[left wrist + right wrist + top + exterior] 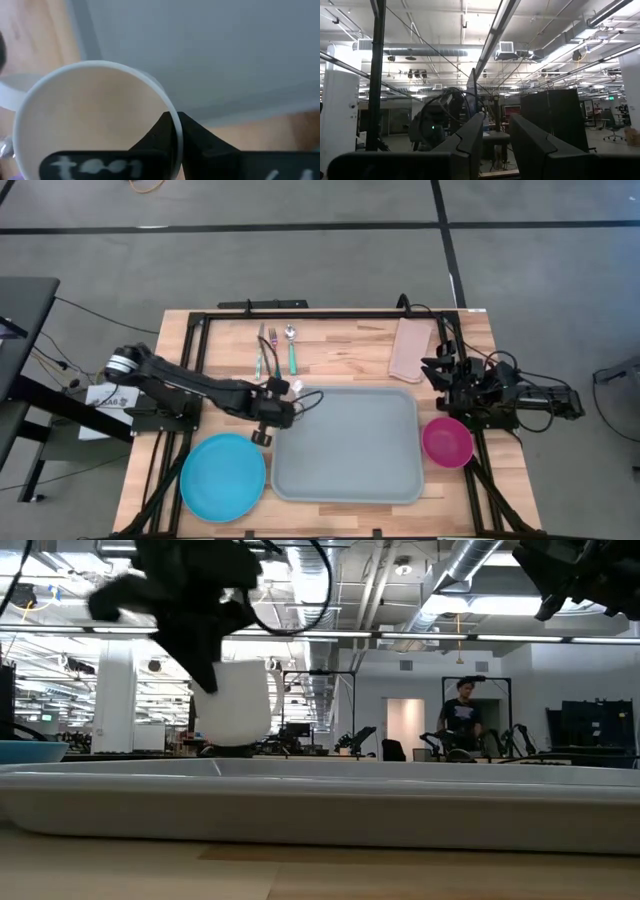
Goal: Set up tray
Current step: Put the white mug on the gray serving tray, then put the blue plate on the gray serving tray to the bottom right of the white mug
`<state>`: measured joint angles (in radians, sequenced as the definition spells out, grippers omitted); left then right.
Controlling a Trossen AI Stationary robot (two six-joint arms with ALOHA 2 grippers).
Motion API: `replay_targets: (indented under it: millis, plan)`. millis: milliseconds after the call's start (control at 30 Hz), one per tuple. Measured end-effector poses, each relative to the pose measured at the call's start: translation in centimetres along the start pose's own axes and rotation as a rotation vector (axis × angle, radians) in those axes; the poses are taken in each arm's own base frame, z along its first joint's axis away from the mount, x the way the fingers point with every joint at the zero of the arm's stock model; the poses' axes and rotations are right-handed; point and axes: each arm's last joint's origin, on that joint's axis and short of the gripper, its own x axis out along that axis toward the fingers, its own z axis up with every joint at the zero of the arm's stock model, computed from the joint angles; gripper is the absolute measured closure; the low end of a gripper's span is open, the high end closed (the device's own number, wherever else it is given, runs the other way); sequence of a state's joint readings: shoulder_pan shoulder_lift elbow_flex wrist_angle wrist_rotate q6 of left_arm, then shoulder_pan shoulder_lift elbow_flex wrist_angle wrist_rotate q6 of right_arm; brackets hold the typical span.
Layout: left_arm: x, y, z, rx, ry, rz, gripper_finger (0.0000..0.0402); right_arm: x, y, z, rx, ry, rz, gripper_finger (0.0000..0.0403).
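The robot's left gripper should keep bringing down the white cup (236, 705), which hangs with its opening up over the tray's empty corner (302, 407), until the cup's base sits there.
The grey-blue tray (345, 445) lies flat on the wooden table, with its near rim (300, 805) filling the low view. My left gripper (272, 408) is over the tray's far-left corner, shut on a white cup (232, 705) that stands upright. In the left wrist view I look down into the cup (95, 115), with the tray (210, 55) beneath. My right gripper (495, 122) waits open at the table's right edge (445, 370), raised and facing the room. My left gripper pinches the cup's wall at the rim (176, 122), with one finger (157, 135) inside the cup and the other finger (197, 137) outside. The fingers come from above, pointing down. The cup hangs upright; whether its base touches the tray cannot be told.
A round blue plate (223, 477) sits left of the tray and a pink bowl (447, 441) at its right. A fork (268, 352) and a spoon (291, 348) with green handles lie beyond the tray, and a pink napkin (410, 350) lies far right. A person (462, 720) stands far behind.
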<state>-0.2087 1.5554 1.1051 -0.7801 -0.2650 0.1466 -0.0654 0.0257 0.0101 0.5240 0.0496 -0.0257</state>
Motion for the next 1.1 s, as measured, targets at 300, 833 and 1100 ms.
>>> replay_targets:
  millis: [300, 833, 1100]
  plan:
    - [3.0, 0.4, 2.9, -0.139, 0.124, -0.080, 0.0396, 0.0, 0.0, 0.0, 0.000, 0.002, 0.000, 0.0312]
    - [3.9, 0.8, 3.1, -0.165, 0.157, -0.093, 0.0357, 0.0, 0.0, 0.0, 0.000, 0.001, 0.000, 0.0312]
    - [3.8, 0.9, 3.1, -0.160, 0.164, -0.051, 0.0309, 0.0, 0.0, 0.0, 0.000, 0.002, 0.000, 0.0312]
